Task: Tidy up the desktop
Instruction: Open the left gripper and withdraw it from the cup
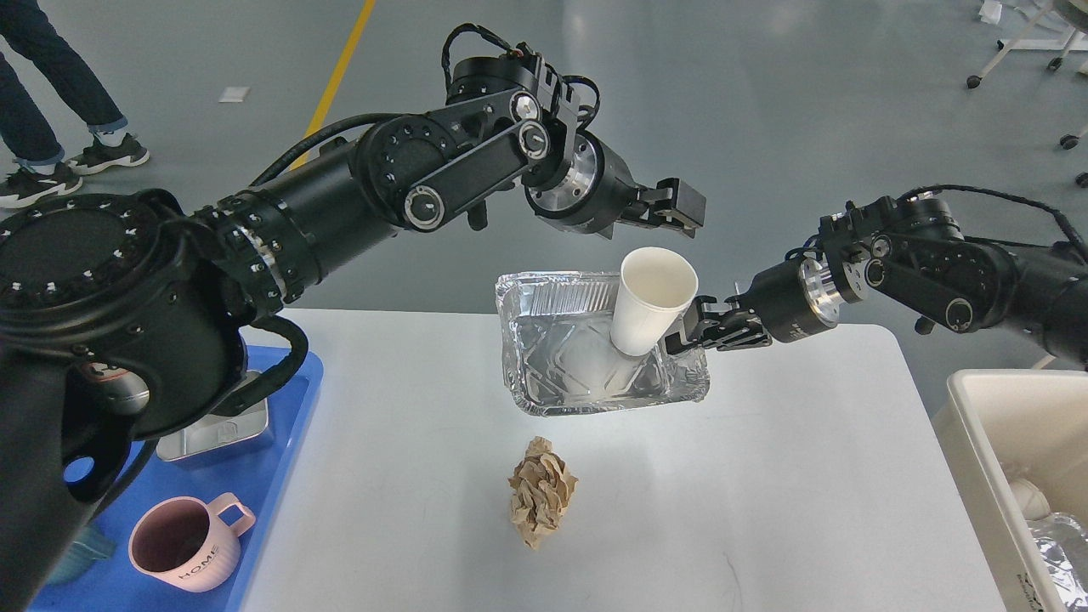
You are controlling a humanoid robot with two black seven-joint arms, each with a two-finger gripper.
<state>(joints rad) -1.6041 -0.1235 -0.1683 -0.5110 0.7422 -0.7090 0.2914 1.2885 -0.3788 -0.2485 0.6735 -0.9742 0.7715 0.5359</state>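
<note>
My gripper will lift the crumpled ball of brown paper (542, 494), and it should keep its shape as one clump because dense creases (541, 473) bunch it together.
The white desktop (807, 476) has a foil tray (561, 374) held in the air above it, near its far edge. A white paper cup (650, 297) stands in the tray's right part, leaning a little to the right. My left gripper (676, 208) is open and empty, above the cup and clear of it. My right gripper (693, 331) is shut on the foil tray's right rim, just beside the cup. A crumpled ball of brown paper (541, 489) lies on the desktop in front of the tray.
A blue plastic tray (280, 442) at the left holds a pink mug (183, 544) and a metal box (217, 429). A cream bin (977, 425) at the right holds crumpled foil and a white item. A person's legs (51, 110) are at far left.
</note>
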